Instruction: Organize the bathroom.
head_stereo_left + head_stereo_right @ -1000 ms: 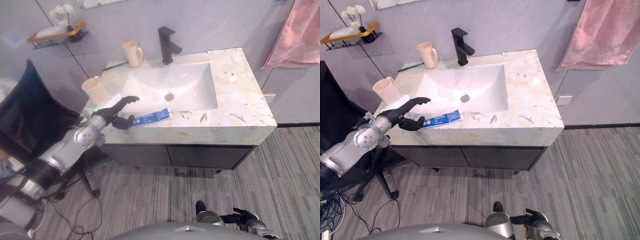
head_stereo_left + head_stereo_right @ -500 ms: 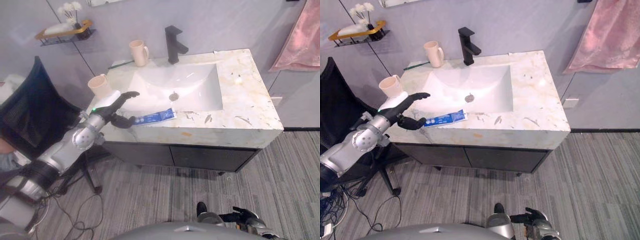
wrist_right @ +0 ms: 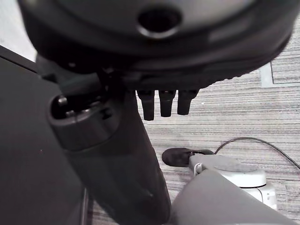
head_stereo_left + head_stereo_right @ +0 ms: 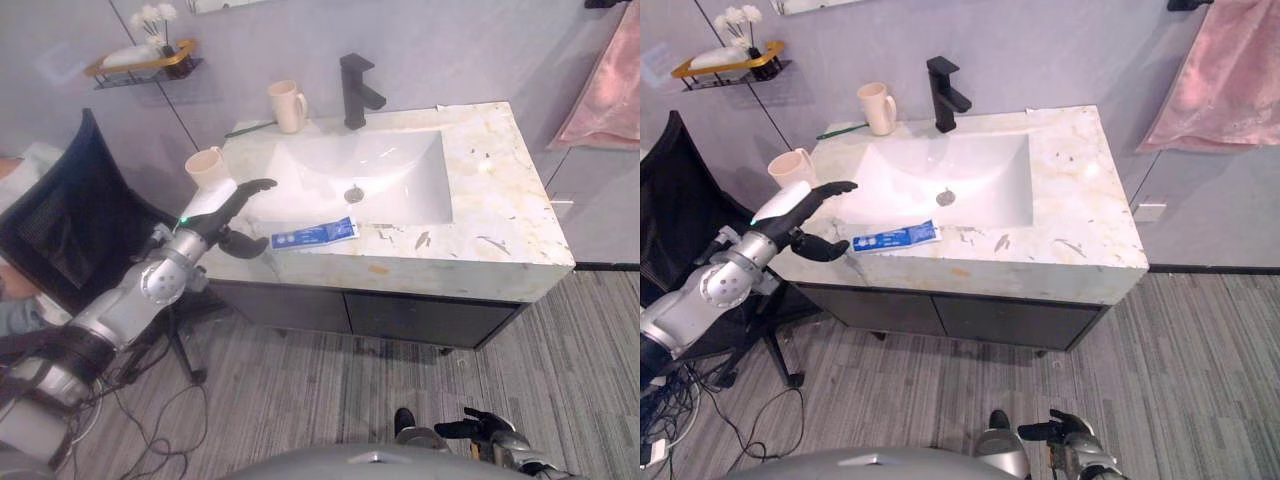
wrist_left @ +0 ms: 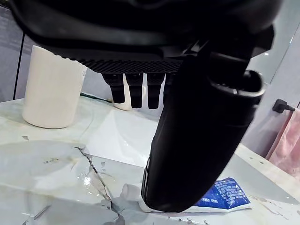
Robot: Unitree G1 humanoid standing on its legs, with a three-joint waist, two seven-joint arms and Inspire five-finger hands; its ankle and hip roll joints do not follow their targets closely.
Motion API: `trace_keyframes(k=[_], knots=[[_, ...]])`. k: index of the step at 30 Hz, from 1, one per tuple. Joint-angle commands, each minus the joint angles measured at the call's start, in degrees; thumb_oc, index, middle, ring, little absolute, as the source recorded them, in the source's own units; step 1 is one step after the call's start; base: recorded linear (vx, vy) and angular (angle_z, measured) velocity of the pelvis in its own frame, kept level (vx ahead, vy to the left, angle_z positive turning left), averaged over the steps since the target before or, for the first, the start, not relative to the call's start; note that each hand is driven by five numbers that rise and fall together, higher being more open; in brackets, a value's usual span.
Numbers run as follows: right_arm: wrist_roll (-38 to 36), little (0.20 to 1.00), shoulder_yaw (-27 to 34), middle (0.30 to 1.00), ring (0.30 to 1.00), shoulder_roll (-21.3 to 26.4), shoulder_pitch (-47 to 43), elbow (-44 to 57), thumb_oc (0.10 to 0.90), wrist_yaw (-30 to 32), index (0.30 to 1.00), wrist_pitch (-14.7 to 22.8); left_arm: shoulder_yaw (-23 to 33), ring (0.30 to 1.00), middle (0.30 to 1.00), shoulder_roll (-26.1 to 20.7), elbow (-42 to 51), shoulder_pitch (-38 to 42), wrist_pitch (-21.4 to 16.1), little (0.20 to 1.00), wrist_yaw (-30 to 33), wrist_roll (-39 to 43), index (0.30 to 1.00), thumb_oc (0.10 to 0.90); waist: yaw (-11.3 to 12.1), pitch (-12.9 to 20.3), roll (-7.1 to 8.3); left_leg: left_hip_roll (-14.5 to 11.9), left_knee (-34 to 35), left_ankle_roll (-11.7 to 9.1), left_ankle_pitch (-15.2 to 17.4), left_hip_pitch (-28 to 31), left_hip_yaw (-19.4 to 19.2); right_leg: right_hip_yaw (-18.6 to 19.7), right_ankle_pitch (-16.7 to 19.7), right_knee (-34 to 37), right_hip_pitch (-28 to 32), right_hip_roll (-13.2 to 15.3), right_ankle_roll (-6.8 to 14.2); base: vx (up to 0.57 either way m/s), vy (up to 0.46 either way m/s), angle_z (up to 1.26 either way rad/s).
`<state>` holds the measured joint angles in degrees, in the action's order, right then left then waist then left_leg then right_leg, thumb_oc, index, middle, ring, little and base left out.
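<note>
The toothpaste tube (image 4: 298, 237) should stay straight when I lift it by its cap end, because its raised body holds its shape despite the crease near the flat far end (image 4: 352, 227).
A blue and white toothpaste tube (image 4: 314, 234) lies flat on the marble counter (image 4: 490, 225) near its front edge, in front of the white sink (image 4: 360, 177). My left hand (image 4: 230, 212) hovers open just left of the tube's cap end, fingers stretched toward the basin and thumb (image 5: 197, 136) lowered close to the tube (image 5: 220, 197). A beige cup (image 4: 206, 167) stands right behind that hand at the counter's left edge. A second beige cup (image 4: 288, 105) stands at the back by the black tap (image 4: 356, 90), with a green toothbrush (image 4: 251, 126) lying beside it. My right hand (image 4: 1065, 432) hangs low, fingers straight.
A black office chair (image 4: 60, 225) stands left of the vanity, close under my left arm. A wall shelf (image 4: 144, 60) with flowers hangs at the upper left. A pink towel (image 4: 1220, 80) hangs on the wall at the right. Grey plank floor runs in front.
The camera has shifted, so the whole scene slid right. My left hand keeps its open pose beside the toothpaste tube; the tube and cups have not moved.
</note>
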<state>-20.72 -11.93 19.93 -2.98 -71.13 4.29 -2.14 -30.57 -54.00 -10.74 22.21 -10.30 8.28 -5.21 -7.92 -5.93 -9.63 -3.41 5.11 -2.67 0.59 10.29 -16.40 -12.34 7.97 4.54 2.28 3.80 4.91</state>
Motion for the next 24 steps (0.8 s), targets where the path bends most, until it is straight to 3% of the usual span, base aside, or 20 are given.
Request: trace_keyframes(k=[1, 11, 24], knots=[[0.8, 0.9, -0.6, 0.9, 0.9, -0.3, -2.0, -1.7, 0.8, 0.0, 0.9, 1.4, 10.8, 0.9, 0.9, -5.3, 1.4, 3.8, -4.5, 0.9, 5.7, -0.3, 0.9, 0.8, -0.3, 2.4, 2.69, 2.1, -6.7, 1.9, 4.3, -2.4, -2.7, 2.3, -12.5, -7.7, 0.8, 0.0, 2.0, 0.0, 0.0, 0.0], [1.0, 0.9, -0.5, 0.9, 0.9, -0.1, -1.8, -1.2, 0.8, 0.3, 0.9, 1.3, 11.3, 0.9, 0.9, -6.6, 2.2, 3.9, -4.4, 0.9, 0.6, 2.1, 0.9, 0.8, -0.3, 2.1, 2.89, 2.0, -6.9, 1.9, 4.3, -2.5, -2.9, 2.2, -12.4, -7.4, 0.8, 0.0, 2.0, 0.0, 0.0, 0.0], [1.0, 0.9, -0.8, 0.9, 0.9, 0.1, -2.5, -1.3, 0.8, -0.1, 0.9, 0.7, 5.7, 0.9, 0.9, -3.8, 1.8, 6.1, 0.3, 0.9, -2.6, 1.7, 0.9, 0.8, -1.1, 1.8, 2.36, 2.0, -7.1, 2.0, 4.3, -2.5, -3.3, 2.8, -12.4, -7.8, 0.4, -0.2, 2.1, 0.0, 0.0, 0.0]])
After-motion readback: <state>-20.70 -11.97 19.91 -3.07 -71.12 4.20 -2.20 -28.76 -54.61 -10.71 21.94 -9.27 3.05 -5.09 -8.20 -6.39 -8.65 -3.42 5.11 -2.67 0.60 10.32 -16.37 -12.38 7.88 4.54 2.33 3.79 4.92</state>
